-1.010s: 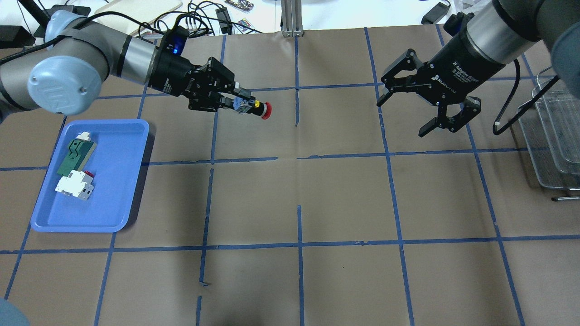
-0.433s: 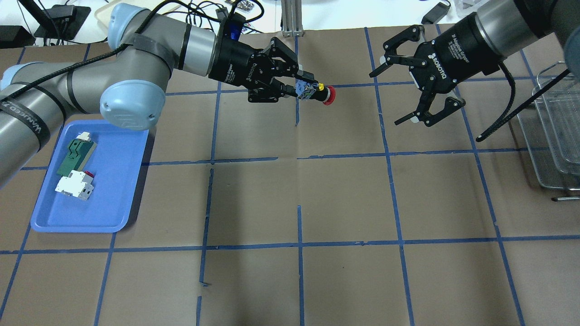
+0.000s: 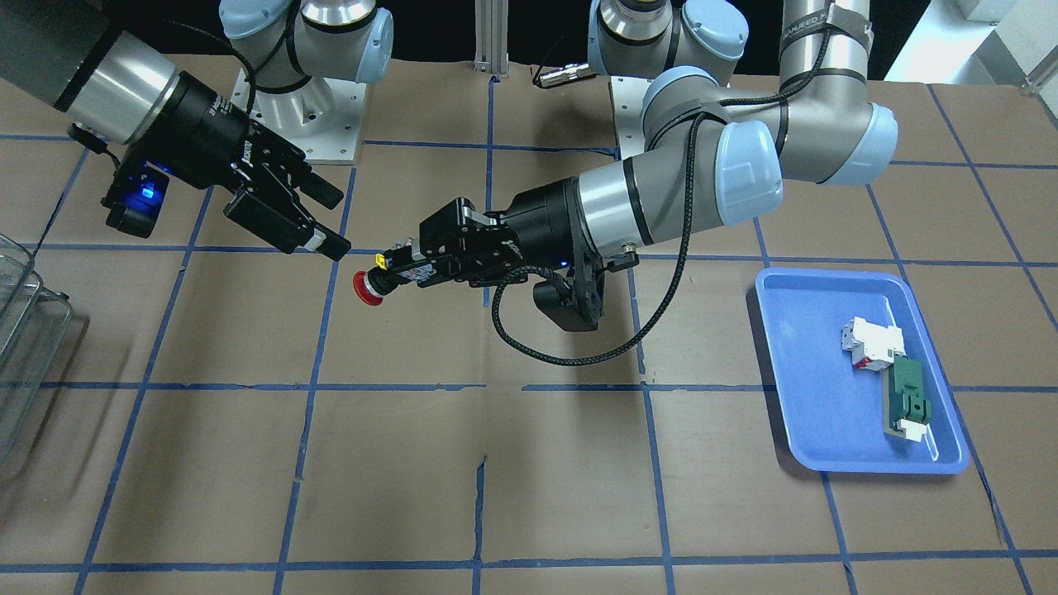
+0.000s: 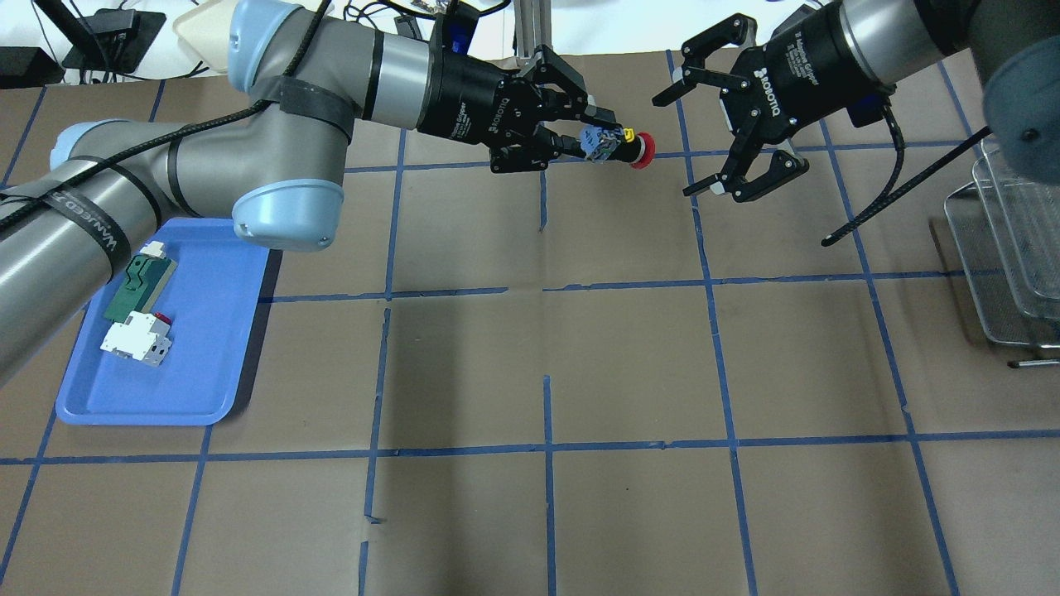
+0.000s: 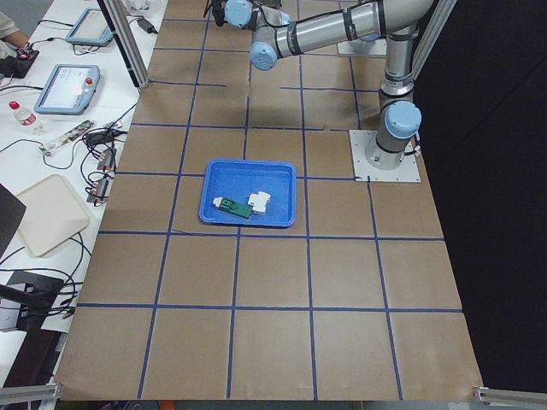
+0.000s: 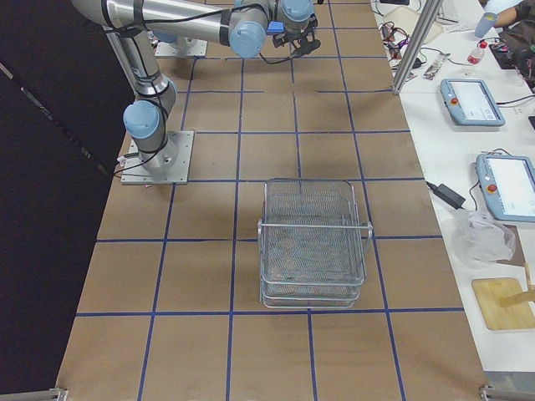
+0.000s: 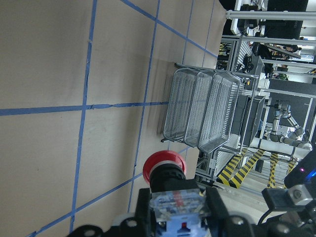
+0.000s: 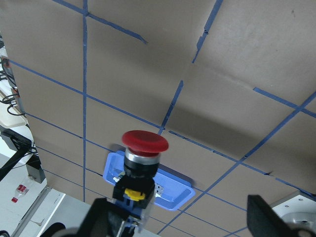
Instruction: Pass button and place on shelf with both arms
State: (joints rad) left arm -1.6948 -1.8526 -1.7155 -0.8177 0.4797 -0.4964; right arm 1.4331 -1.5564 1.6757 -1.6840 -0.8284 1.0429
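I expect the button to bring a clear rear block along when I carry it, because clear and blue bits show in my left gripper's fingers.
The button, with a red cap, black body and yellow part, is held in the air in my left gripper, which is shut on its rear end, cap pointing at my right gripper. The right gripper is open and empty, its jaws spread wide just past the cap and not touching it. The front view shows the button, the left gripper and the right gripper. The button also shows in the left wrist view and right wrist view. The wire-mesh shelf stands at the table's right end.
A blue tray at the left holds a white block with a red mark and a green flat part. Brown paper with blue tape lines covers the table. Cables and tablets lie beyond the far edge.
My left arm has carried the button right and toward the far edge. My right gripper has moved left to meet it, staying open. The gap between them has closed.
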